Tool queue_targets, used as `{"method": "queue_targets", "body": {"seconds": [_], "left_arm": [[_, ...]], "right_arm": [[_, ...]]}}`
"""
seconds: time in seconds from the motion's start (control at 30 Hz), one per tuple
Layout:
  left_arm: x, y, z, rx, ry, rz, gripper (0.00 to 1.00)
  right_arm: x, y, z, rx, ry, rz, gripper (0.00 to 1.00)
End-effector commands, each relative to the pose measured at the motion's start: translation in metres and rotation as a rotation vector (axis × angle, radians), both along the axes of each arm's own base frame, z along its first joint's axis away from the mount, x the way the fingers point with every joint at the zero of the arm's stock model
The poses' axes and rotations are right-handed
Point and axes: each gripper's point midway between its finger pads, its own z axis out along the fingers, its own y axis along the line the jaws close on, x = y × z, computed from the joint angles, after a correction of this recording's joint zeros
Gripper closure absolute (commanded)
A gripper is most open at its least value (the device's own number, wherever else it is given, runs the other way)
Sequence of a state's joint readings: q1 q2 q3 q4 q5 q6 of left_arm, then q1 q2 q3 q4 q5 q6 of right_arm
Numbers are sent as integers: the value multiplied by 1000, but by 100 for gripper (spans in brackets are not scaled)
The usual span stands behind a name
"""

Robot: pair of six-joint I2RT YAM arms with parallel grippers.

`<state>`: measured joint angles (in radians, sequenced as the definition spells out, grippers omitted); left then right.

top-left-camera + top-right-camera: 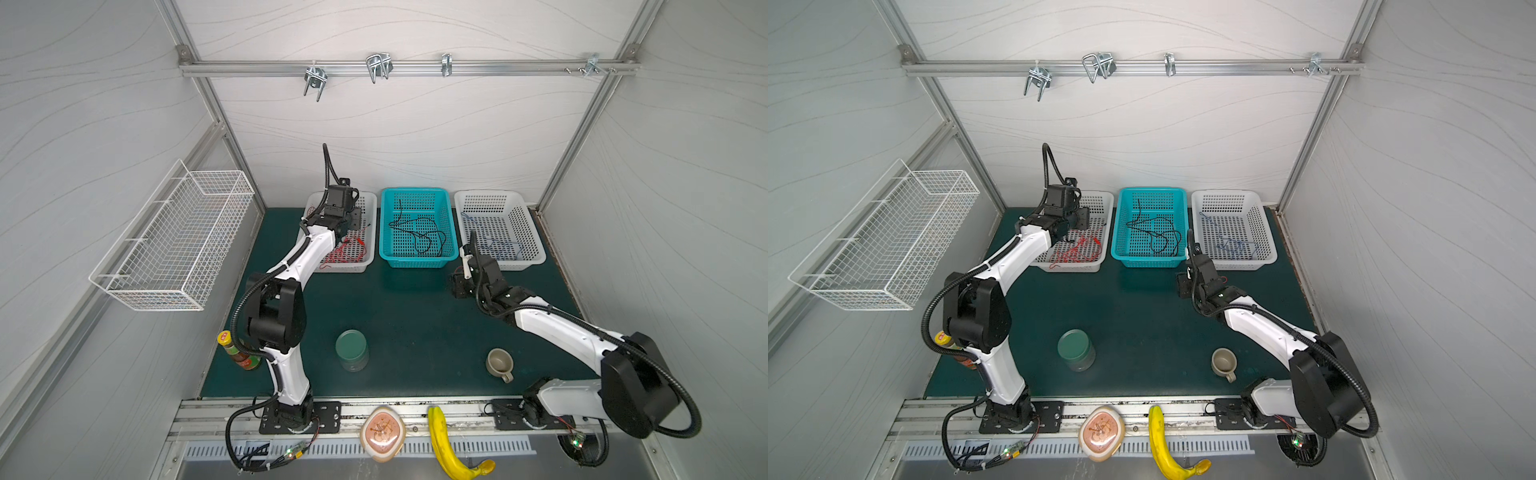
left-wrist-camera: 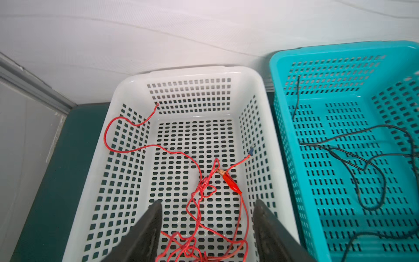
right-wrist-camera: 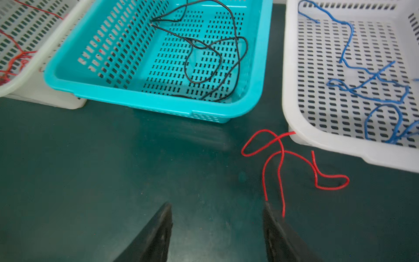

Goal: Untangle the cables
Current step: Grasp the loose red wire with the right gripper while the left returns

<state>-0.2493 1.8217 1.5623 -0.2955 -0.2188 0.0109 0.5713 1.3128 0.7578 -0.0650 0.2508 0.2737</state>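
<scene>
The looped red cable (image 3: 282, 151) is next to the blue cable's basket, a long way from my left gripper, so my right gripper should raise the cable (image 3: 280, 183) toward my left gripper.
A tangled red cable (image 2: 204, 183) with a red alligator clip (image 2: 231, 183) lies in the left white basket (image 2: 256, 86). My left gripper (image 2: 207, 203) hangs open just above it, and nothing is gripped. In both top views this gripper (image 1: 351, 226) is over that basket (image 1: 368, 199). A black cable (image 3: 235, 45) lies in the teal basket (image 3: 158, 105), and a blue cable (image 3: 376, 77) in the right white basket (image 3: 292, 127). Another red cable (image 3: 277, 138) lies looped on the mat beside that basket. My right gripper (image 3: 217, 205) is open over bare mat, and the red wire ends beside one finger (image 3: 272, 217).
On the dark green mat (image 1: 415, 316) stand a green-lidded jar (image 1: 351, 349), a grey mug (image 1: 500, 363) and a sauce bottle (image 1: 237, 353) by the left arm's base. A banana (image 1: 442, 440) and a small dish (image 1: 382, 432) lie on the front rail. A wire rack (image 1: 174, 241) hangs on the left wall.
</scene>
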Motion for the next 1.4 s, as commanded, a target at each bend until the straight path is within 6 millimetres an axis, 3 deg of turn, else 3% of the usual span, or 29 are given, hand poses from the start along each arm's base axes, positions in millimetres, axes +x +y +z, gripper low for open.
{"method": "queue_targets", "body": {"seconds": [0.0, 0.13, 0.3, 0.43, 0.53, 0.77, 1.17, 1.27, 1.37], "left_arm": [[-12, -34, 21, 37, -76, -113, 35], [-40, -62, 23, 30, -105, -218, 36], [-84, -95, 28, -164, -121, -378, 38], [-113, -107, 29, -254, -141, -440, 38], [-129, -110, 18, -275, -113, -445, 38], [-145, -106, -4, -293, -53, -410, 38], [-152, -104, -15, -319, -22, -388, 38], [-152, -105, -15, -327, -23, -391, 38], [-152, -105, -14, -330, -26, -393, 38]], "right_arm": [[5, -15, -3, 17, 51, -87, 36], [8, -35, -14, 39, 112, -162, 36], [10, -49, -27, 45, 156, -199, 36], [10, -54, -45, 0, 194, -217, 36], [10, -54, -66, -23, 239, -218, 37], [15, -51, -100, -48, 307, -228, 42], [28, -43, -113, -70, 324, -205, 49], [29, -43, -113, -73, 324, -208, 55], [29, -44, -114, -79, 330, -210, 69]]}}
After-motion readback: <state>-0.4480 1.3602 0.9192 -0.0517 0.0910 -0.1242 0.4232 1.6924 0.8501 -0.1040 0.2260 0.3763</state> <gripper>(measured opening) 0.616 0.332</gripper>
